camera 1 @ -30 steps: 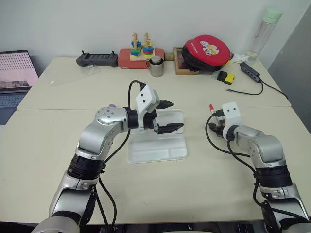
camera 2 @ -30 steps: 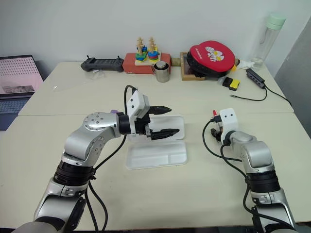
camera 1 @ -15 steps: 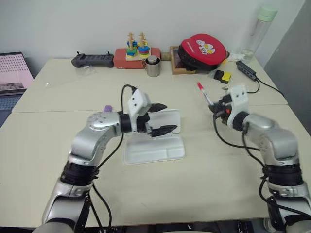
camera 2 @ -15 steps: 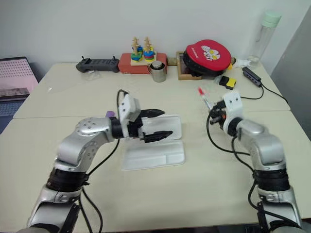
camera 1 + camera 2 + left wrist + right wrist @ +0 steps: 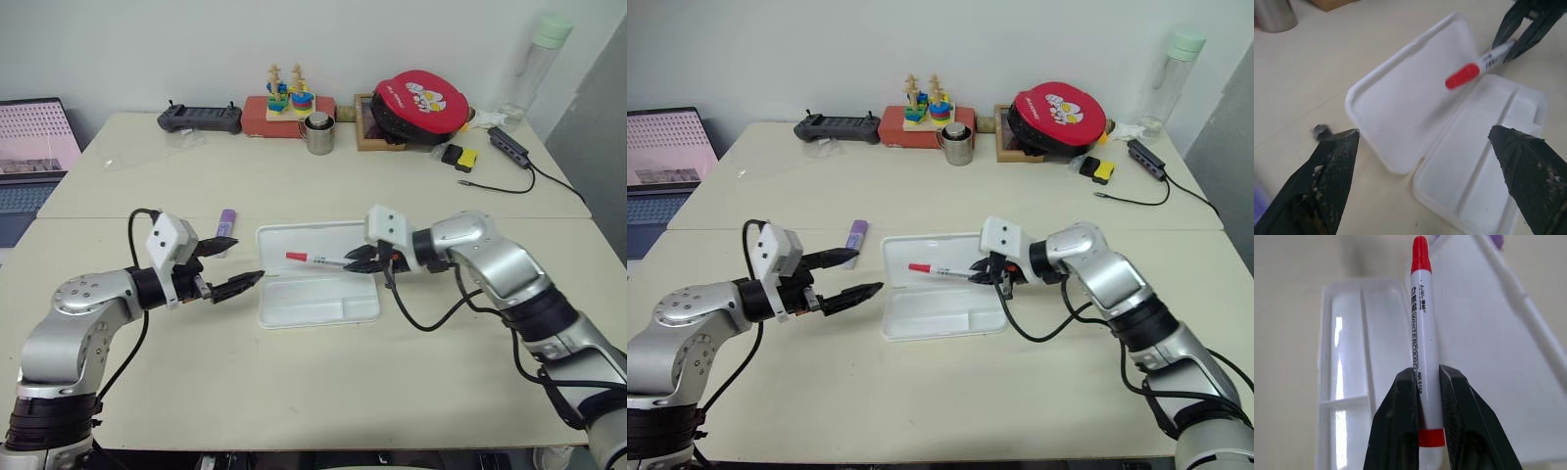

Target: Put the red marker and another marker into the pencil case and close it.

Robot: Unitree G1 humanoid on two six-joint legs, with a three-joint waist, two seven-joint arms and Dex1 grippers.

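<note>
The purple marker (image 5: 226, 223) will come to rest flat in the front trough of the pencil case's tray when I lower it in, because a ridge runs along the tray.
The white pencil case (image 5: 318, 300) lies open at the table's middle, its lid (image 5: 1400, 112) folded back. My right gripper (image 5: 364, 262) is shut on the red marker (image 5: 313, 258), which hangs level just above the case with its red cap pointing left. In the right wrist view the fingers (image 5: 1403, 406) clamp the barrel of the red marker (image 5: 1422, 333) near its tail end. To the left of the case my left gripper (image 5: 245, 258) is open with nothing in it. The purple marker (image 5: 226, 217) lies on the table just beyond it.
A small black stub (image 5: 1319, 130) lies near the case's left end. Along the table's far edge stand a steel cup (image 5: 316, 134), a black controller (image 5: 199, 118), a stacking toy (image 5: 286, 93), a red pouch (image 5: 419, 93) and a bottle (image 5: 534, 59). A laptop (image 5: 34, 142) is far left.
My right gripper has swung left from the right side of the table, carrying the red marker to above the open case and laying it level. My left gripper has drawn back left, still open.
</note>
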